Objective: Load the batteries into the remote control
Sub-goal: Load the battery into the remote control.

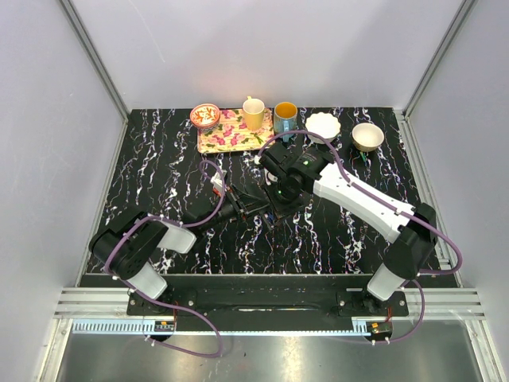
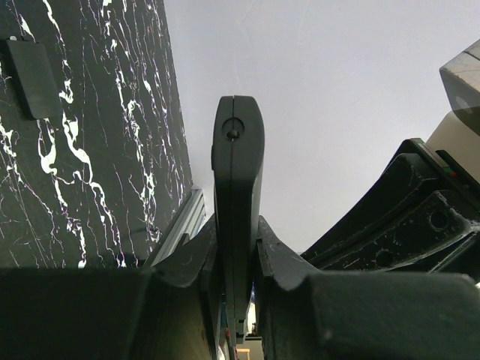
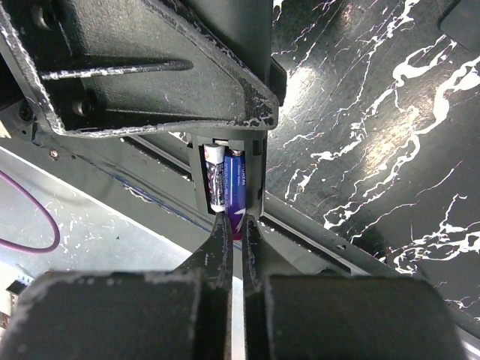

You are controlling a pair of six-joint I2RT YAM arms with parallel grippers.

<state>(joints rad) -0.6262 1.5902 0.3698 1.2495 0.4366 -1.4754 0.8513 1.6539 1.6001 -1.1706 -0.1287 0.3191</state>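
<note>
The bluish-purple battery's end (image 3: 238,226) sticks out of the slot, and my right gripper is pinching it. I should open the gripper, back away and straddle the remote's compartment (image 3: 228,178) from its edge.
My left gripper (image 1: 241,205) is shut on the black remote control (image 2: 238,165) and holds it edge-on above the table at mid-table. In the right wrist view the remote's open battery compartment (image 3: 259,180) faces me, with one battery (image 3: 217,180) lying in its left slot. My right gripper (image 3: 238,223) is shut on the end of a bluish-purple battery (image 3: 238,187) that lies in the right slot beside the first. In the top view my right gripper (image 1: 280,199) is right against the remote, and the batteries are hidden there.
A flat black rectangular piece (image 2: 30,75) lies on the marbled table. At the back stand a floral tray (image 1: 231,134), a red bowl (image 1: 205,115), a yellow mug (image 1: 254,114), a blue mug (image 1: 285,118), a white dish (image 1: 324,125) and a white bowl (image 1: 367,137).
</note>
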